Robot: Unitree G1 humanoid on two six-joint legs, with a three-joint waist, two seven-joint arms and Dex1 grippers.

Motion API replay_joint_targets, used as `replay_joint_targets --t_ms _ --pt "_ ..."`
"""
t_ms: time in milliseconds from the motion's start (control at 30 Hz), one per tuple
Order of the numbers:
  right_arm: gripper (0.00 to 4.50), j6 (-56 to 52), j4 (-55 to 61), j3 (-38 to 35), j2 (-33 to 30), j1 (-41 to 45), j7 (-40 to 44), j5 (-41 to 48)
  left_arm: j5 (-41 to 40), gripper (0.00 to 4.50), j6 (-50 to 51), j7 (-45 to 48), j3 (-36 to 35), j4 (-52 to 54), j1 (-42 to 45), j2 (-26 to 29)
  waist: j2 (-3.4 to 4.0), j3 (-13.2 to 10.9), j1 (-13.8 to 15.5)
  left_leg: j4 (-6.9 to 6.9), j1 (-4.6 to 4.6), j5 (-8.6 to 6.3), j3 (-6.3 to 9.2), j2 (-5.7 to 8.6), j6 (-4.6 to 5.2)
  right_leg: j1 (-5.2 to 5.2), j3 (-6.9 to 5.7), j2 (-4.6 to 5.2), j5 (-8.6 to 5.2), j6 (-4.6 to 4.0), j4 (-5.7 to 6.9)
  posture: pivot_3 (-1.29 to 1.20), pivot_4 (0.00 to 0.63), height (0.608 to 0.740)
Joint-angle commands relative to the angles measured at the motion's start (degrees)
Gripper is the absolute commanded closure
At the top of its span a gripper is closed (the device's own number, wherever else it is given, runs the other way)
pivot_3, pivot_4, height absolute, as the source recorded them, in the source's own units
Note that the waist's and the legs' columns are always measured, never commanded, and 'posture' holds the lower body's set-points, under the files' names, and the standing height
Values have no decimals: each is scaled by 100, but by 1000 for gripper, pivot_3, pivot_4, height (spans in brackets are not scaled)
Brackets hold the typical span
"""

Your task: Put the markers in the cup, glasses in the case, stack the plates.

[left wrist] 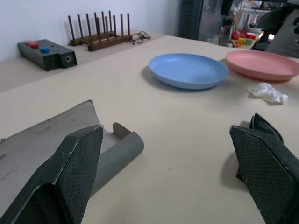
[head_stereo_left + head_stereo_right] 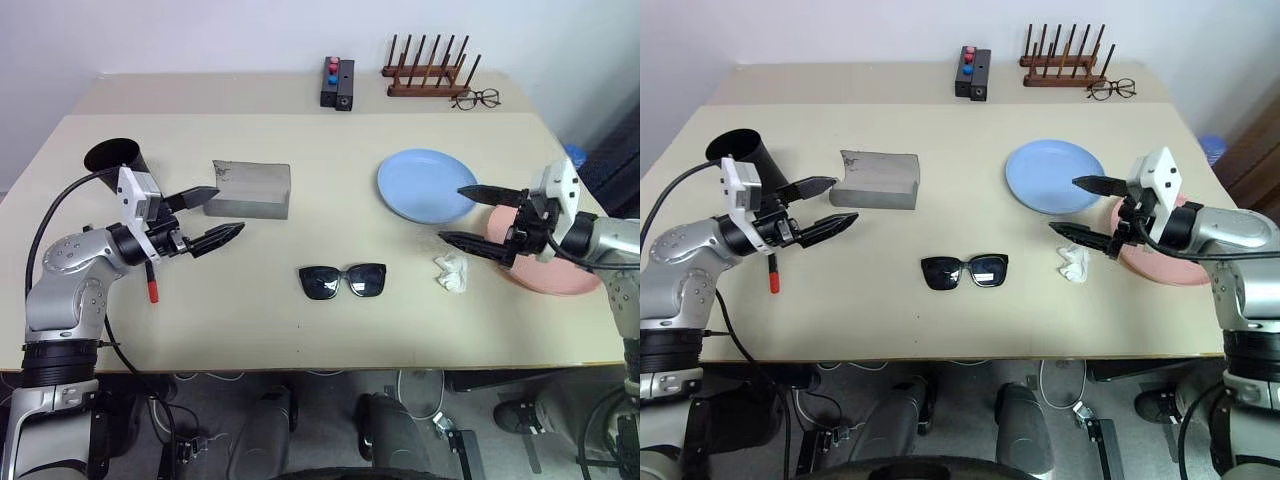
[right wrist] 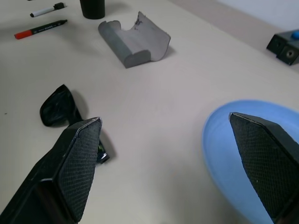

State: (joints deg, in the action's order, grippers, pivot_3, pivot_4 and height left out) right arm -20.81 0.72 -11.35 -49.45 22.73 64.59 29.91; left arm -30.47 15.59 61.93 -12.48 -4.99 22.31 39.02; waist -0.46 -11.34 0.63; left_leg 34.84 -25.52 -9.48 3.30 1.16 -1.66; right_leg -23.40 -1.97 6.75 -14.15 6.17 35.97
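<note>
The black cup is tall and has a wide, dark opening (image 2: 112, 153), so I expect the white marker to go down out of sight when the robot lowers it in.
Black sunglasses (image 2: 343, 281) lie at the table's front centre. The grey case (image 2: 252, 188) lies open behind them to the left, with the black cup (image 2: 118, 157) at the far left. A dark marker with a red end (image 3: 41, 28) lies near the cup beside a white, black-capped marker (image 3: 46, 9). The blue plate (image 2: 425, 185) sits right of centre. The pink plate (image 2: 560, 275) lies further right, partly behind my right arm. My left gripper (image 2: 230, 210) hovers open at the case's front edge. My right gripper (image 2: 450, 212) hovers open at the blue plate's near edge. Both are empty.
A crumpled white tissue (image 2: 452, 272) lies between the sunglasses and the pink plate. At the back stand a black box with red and blue buttons (image 2: 338, 83), a wooden peg rack (image 2: 430, 75) and wire-framed spectacles (image 2: 477, 98).
</note>
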Motion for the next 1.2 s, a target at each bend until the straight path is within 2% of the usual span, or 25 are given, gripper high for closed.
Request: replay_joint_targets --t_ms 33,133,200,400,633,733,800,900,1067,1200 --pt "63 158 -35 26 33 192 66 -49 19 0 -168 -135 -252 195 -127 91 0 0 0 -1 0 0 0 0 0 0 0 0 0 0 0 0 150 740" --pt "63 239 -148 96 113 265 76 -101 198 0 -237 -528 -271 278 -326 25 0 0 -2 -1 0 0 0 0 0 0 0 0 0 0 0 0 150 740" --pt "63 235 -122 157 166 341 54 -105 153 0 163 -700 -233 538 -472 149 0 0 -2 0 0 0 0 0 0 0 0 0 0 0 2 0 150 740" --pt "63 217 -79 370 399 460 85 -134 -2 0 468 -845 -725 612 -635 548 0 -1 -6 -1 0 0 3 -2 -1 -2 -1 -4 0 0 3 0 150 740" --pt "63 -28 77 810 907 879 -129 -157 -373 0 1267 -1412 -2362 537 -1265 1147 2 -2 -138 -10 0 0 3 -5 -1 -9 1 -1 0 0 4 0 150 740" --pt "63 -387 190 1009 997 1106 -201 -123 -275 0 1744 -1904 -2750 464 -1444 1354 2 -2 -138 -13 2 -1 4 -6 -1 -11 1 0 -1 0 6 0 150 740" --pt "63 -671 176 1008 1056 1286 -289 -24 -242 0 2128 -2073 -2789 294 -1455 1523 2 -3 -117 -11 1 -2 5 -8 -4 -12 1 1 0 0 8 0 150 740" --pt "63 -478 353 924 1311 1176 -410 42 -66 0 2924 -2639 -2624 -83 -1337 1756 -5 1 -104 -10 1 -7 6 -6 -13 -13 0 5 -1 0 4 0 150 740" --pt "63 -564 949 802 1902 897 -849 415 102 0 3513 -2955 -2420 -791 -858 2080 -9 0 -124 -22 1 -6 5 -1 -11 -16 0 -2 -1 2 8 0 150 740" --pt "63 -627 1100 575 1905 889 -633 894 200 0 3768 -3001 -2037 -1143 -297 2222 -9 0 -109 -21 2 -6 4 1 -17 -18 0 -4 1 2 12 0 150 740"
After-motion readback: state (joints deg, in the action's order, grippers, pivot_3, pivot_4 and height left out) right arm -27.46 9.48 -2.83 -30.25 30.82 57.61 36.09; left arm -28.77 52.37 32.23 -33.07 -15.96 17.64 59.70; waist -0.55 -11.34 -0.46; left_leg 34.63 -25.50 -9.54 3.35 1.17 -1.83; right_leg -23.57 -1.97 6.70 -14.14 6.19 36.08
